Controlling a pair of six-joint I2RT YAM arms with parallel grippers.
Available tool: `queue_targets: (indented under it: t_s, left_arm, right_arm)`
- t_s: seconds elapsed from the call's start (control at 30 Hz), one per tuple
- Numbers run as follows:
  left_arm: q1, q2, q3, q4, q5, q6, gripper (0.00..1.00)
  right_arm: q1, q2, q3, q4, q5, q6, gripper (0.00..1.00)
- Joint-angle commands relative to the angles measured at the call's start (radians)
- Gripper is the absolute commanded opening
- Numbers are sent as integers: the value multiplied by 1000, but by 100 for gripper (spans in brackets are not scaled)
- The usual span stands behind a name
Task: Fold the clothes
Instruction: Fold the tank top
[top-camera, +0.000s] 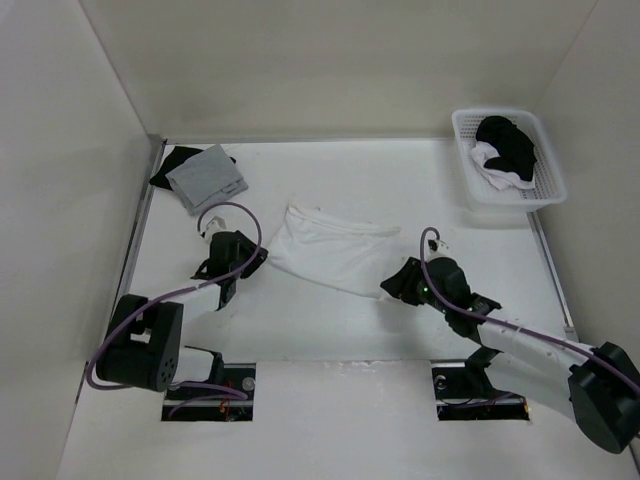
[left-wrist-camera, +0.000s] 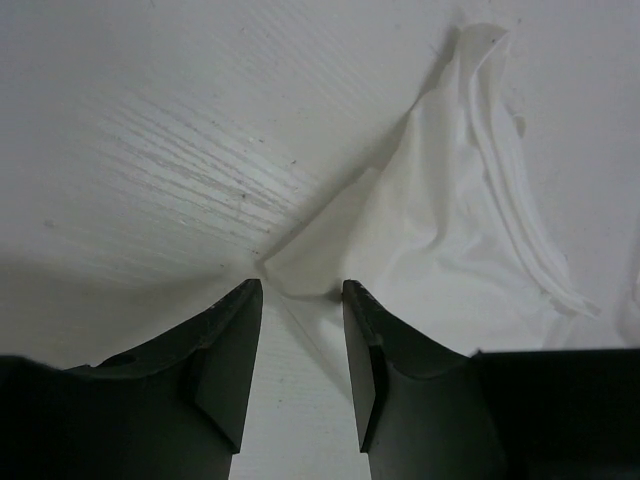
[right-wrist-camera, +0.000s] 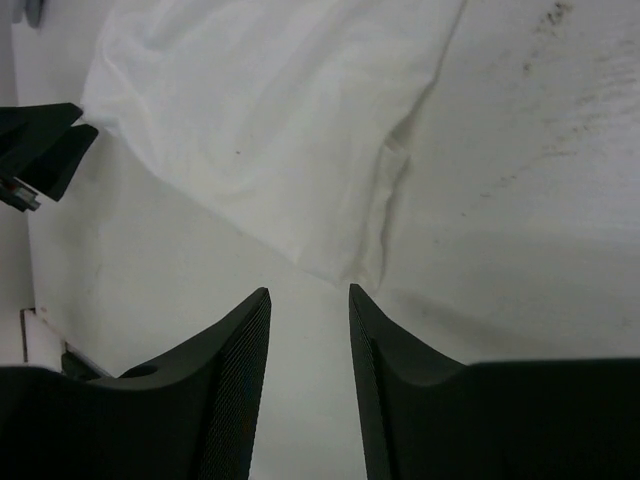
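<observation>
The white garment slants, its far edge rumpled, so my left gripper should pinch the garment's pointed corner and lift with my right gripper to straighten it.
The clothes, one white garment, lie flat and lightly creased in the middle of the table. My left gripper stands at its near left corner, my right gripper at its near right corner. In the left wrist view the left gripper is open, and a pointed corner of the clothes rests on the table just beyond the fingertips. In the right wrist view the right gripper is open too, with the hemmed edge of the clothes just ahead of it. Nothing lies between either pair of fingers.
A white basket at the back right holds black and white garments. A grey square cloth lies on a black garment at the back left. White walls close in the table on three sides.
</observation>
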Motion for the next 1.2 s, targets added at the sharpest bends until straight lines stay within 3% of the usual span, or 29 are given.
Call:
queue_targets:
  t_s: [0.0, 0.47, 0.57, 0.73, 0.87, 1.03, 1.17]
  left_arm:
    - [11, 37, 26, 86, 25, 16, 36]
    - [78, 117, 15, 100, 64, -22, 12]
    - [94, 93, -9, 89, 67, -26, 14]
    - [134, -2, -69, 68, 68, -40, 34]
    - [115, -44, -80, 62, 90, -30, 39]
    - [65, 20, -37, 68, 130, -5, 41]
    - [68, 47, -26, 40, 110, -2, 33]
  right_arm:
    - [8, 11, -20, 40, 53, 44, 43]
    - [48, 148, -2, 66, 28, 67, 48]
    - [62, 148, -11, 79, 24, 84, 50]
    - [68, 156, 7, 96, 27, 80, 52]
    - [68, 166, 23, 96, 21, 67, 53]
    - [63, 218, 20, 127, 15, 64, 51]
    - [42, 258, 17, 162, 9, 72, 46]
